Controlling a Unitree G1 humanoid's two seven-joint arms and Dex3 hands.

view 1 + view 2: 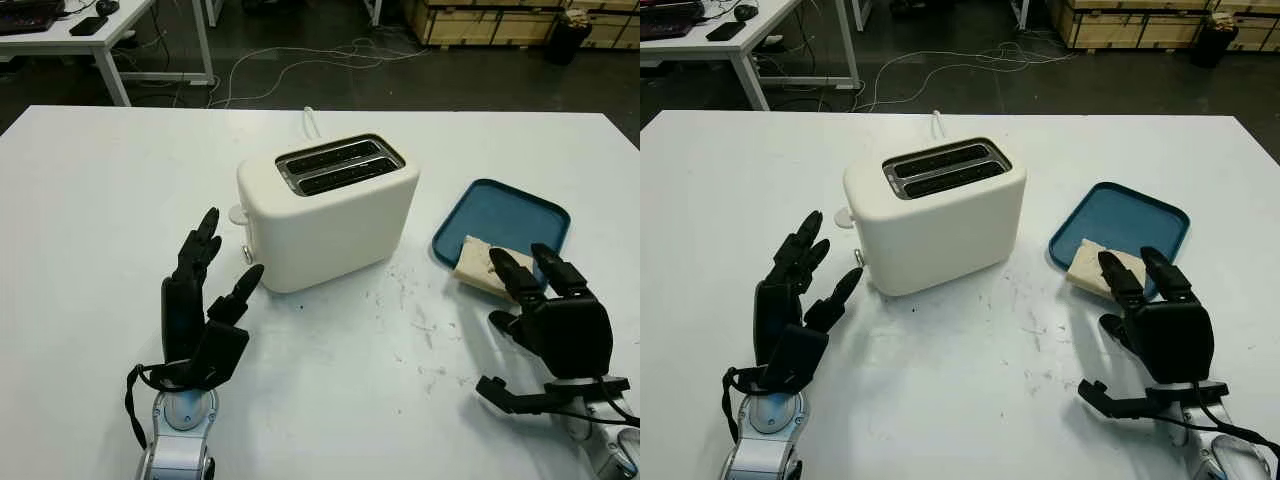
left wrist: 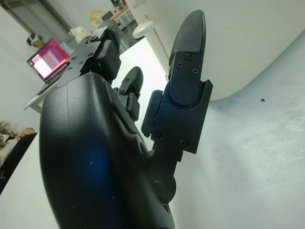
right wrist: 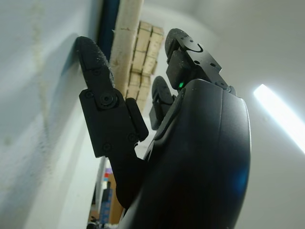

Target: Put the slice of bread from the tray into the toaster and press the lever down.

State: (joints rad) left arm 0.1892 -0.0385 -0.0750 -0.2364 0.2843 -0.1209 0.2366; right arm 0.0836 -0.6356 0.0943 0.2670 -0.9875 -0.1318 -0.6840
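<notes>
The lever is up, so the slice of bread (image 1: 484,262) will stop with its top edge still visible above the slot when the robot pushes it in.
A white two-slot toaster (image 1: 328,210) stands mid-table with both slots (image 1: 338,165) empty. Its lever (image 1: 237,214) sticks out of the left end, up. To the right lies a blue tray (image 1: 515,215) with a slice of bread (image 1: 473,265) at its near left corner. My right hand (image 1: 515,282) is open just in front of the tray, its fingertips (image 1: 498,258) over the slice's near edge. The right wrist view shows the bread (image 3: 126,43) close ahead of that hand. My left hand (image 1: 232,247) is open beside the toaster's left end, below the lever (image 2: 143,29).
Crumbs (image 1: 420,320) are scattered on the white table (image 1: 100,200) between toaster and tray. A white cable (image 1: 312,120) runs off behind the toaster. Beyond the far edge are a desk (image 1: 100,30), floor cables and wooden crates (image 1: 490,20).
</notes>
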